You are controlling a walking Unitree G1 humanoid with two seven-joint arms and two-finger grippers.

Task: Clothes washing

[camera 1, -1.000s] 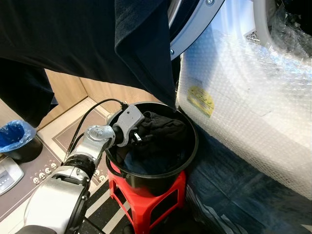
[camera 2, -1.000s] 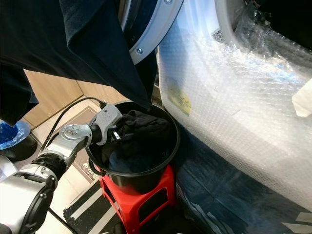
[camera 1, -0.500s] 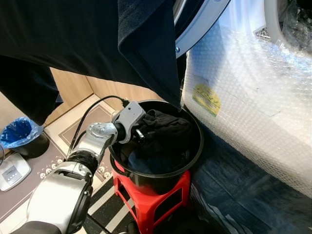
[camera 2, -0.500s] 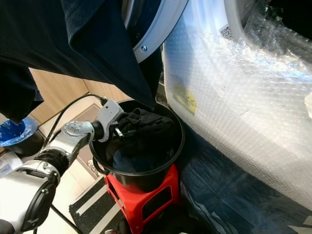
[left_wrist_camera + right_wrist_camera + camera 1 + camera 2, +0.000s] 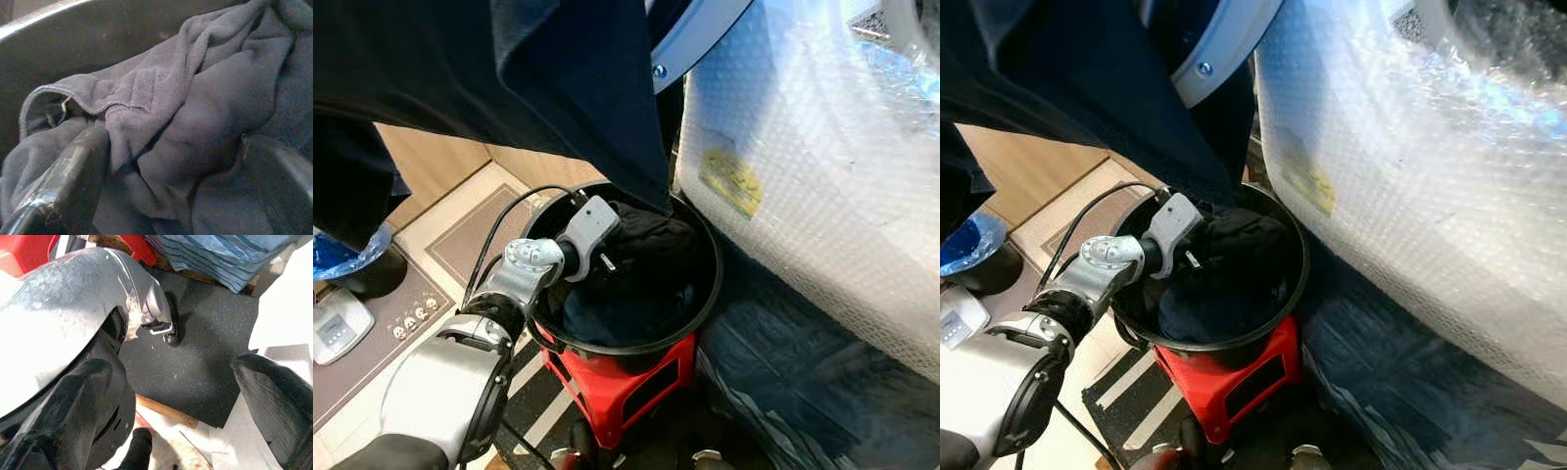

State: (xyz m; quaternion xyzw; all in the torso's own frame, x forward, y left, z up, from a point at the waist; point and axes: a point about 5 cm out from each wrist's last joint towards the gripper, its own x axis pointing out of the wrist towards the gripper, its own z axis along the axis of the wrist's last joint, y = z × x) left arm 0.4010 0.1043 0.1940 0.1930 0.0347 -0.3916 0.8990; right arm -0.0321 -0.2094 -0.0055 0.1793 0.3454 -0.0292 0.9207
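Note:
I should expect more clothes to be hidden under the bunched black garment (image 5: 651,251) when I lift it out, because it sits high toward the bucket's rim (image 5: 713,294).
A black bucket (image 5: 713,286) stands on a red stool (image 5: 628,388) and holds a heap of dark clothes (image 5: 651,257). My left gripper (image 5: 607,264) reaches in over the bucket's left rim, its tips down among the clothes. In the left wrist view the left gripper (image 5: 176,186) is open, and a fold of dark blue cloth (image 5: 195,107) bulges between its fingers (image 5: 73,171). A large dark garment (image 5: 558,88) hangs across the top of the view. My right gripper (image 5: 176,416) hangs open over the floor.
The washing machine (image 5: 822,166), wrapped in bubble wrap, stands on the right with its door (image 5: 690,41) swung open above the bucket. Blue cloth (image 5: 803,382) lies on the floor below it. A blue-lined bin (image 5: 337,257) and a scale (image 5: 337,331) sit at the left.
The whole view has shifted as the camera moved. My left gripper stays at the bucket's left rim and sits a little further in over the clothes.

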